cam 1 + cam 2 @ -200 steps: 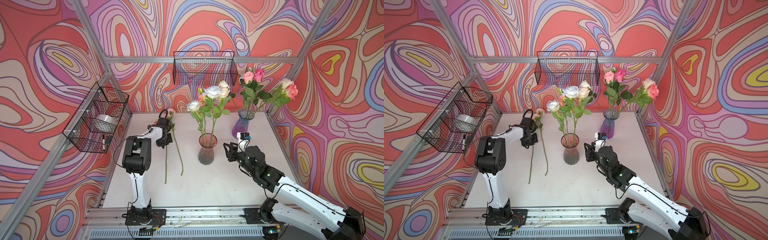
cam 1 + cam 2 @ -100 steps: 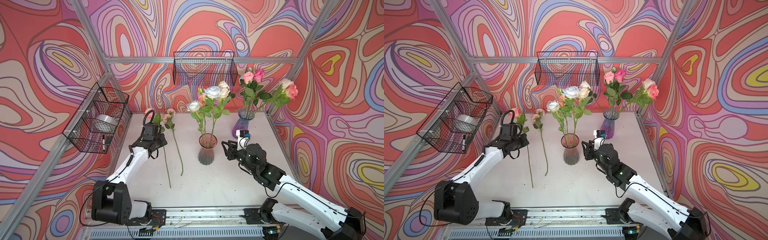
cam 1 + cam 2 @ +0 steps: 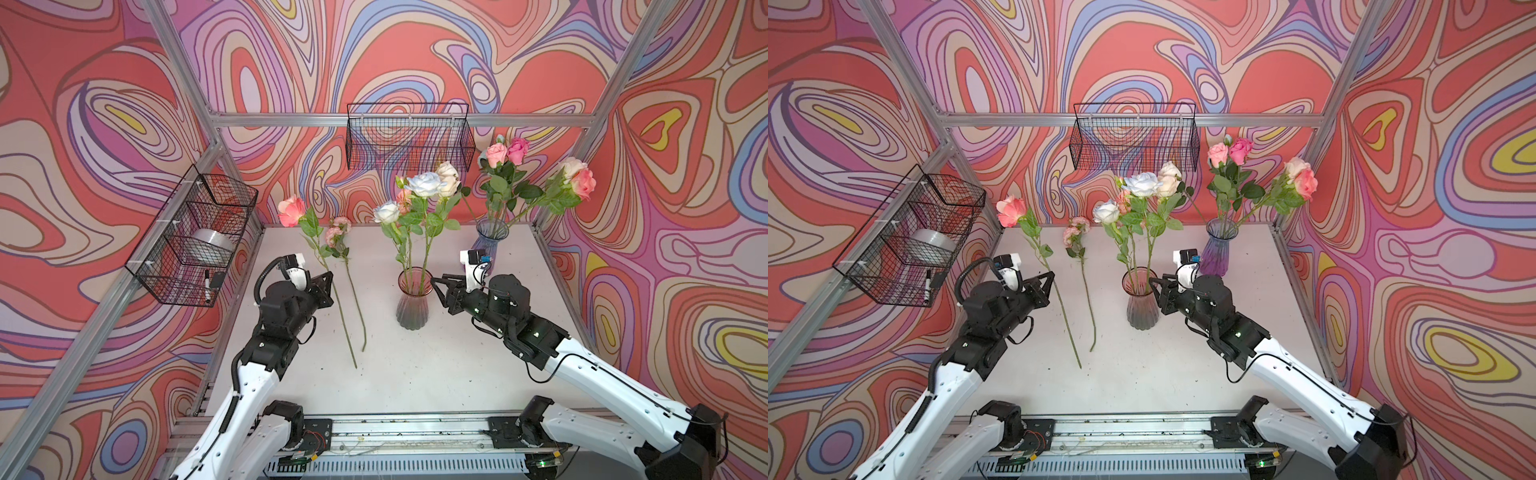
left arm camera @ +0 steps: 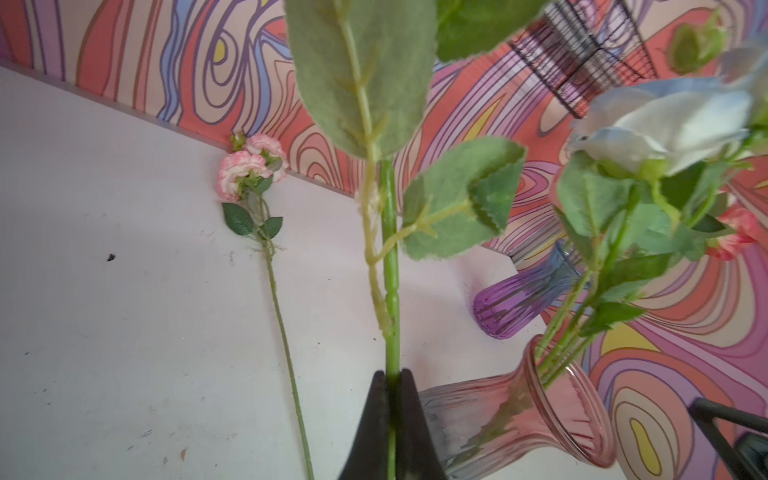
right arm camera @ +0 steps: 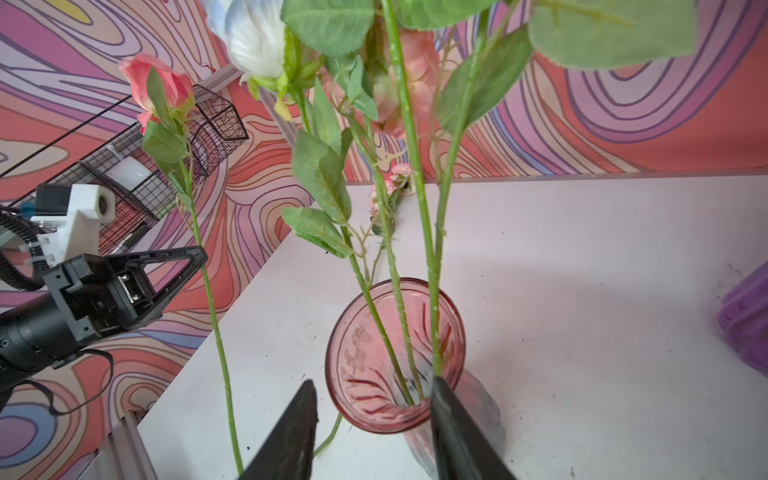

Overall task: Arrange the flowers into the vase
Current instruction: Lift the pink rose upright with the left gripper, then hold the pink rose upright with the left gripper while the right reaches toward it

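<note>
I can see the coral rose's lower stem (image 3: 347, 336) hangs free below my left gripper, so I should keep moving my right gripper toward that stem (image 3: 339, 308) until its open fingers are around it.
My left gripper (image 3: 329, 275) (image 3: 1051, 276) (image 4: 392, 376) is shut on the green stem (image 4: 390, 291) of a coral rose (image 3: 291, 211) (image 3: 1010, 211) (image 5: 154, 79). The rose stands tilted, bloom up, left of the pink vase (image 3: 412, 309) (image 3: 1142, 309) (image 4: 519, 415) (image 5: 332, 365). That vase holds three white and pale blue flowers (image 3: 424, 183). A frilly pink flower (image 3: 338, 232) (image 3: 1077, 232) (image 4: 249, 166) lies flat on the table. My right gripper (image 3: 437, 291) (image 3: 1155, 287) (image 5: 374, 384) is open just right of the pink vase's neck, holding nothing.
A purple vase (image 3: 490, 245) (image 3: 1219, 251) with pink and coral roses stands at the back right. One wire basket (image 3: 195, 237) with a tape roll and marker hangs on the left wall. Another wire basket (image 3: 409, 137) hangs on the back wall.
My left arm has lifted the coral rose off the table and brought it forward, bloom raised. The frilly flower still lies there. My right gripper edged slightly toward the pink vase.
</note>
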Available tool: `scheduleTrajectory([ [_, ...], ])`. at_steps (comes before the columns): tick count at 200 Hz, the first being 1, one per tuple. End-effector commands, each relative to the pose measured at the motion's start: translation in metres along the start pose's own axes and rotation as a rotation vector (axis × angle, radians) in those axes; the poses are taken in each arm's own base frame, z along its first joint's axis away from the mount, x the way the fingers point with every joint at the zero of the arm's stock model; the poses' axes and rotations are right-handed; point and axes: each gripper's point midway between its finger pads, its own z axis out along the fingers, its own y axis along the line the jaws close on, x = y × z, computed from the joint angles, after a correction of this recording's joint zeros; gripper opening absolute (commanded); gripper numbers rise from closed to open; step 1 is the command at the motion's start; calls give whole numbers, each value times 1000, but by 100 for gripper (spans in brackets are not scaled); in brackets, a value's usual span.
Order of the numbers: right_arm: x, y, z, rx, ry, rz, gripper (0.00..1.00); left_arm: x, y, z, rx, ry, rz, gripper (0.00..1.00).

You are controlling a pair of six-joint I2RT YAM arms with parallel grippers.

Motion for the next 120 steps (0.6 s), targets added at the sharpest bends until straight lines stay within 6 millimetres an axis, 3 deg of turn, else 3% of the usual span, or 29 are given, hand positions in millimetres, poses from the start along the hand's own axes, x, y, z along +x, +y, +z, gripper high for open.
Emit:
scheduleTrajectory([
  [1, -10, 32, 2, -147, 31, -15, 45, -26, -37, -21, 150, -169, 48, 0],
  [36, -9, 71, 12, -219, 57, -102, 43, -36, -70, -45, 307, -235, 51, 0],
  [65, -9, 105, 19, -279, 60, -153, 42, -35, -90, -48, 380, -196, 44, 0],
  [120, -8, 144, 30, -396, 84, -190, 43, -15, -137, -45, 507, -123, 114, 0],
])
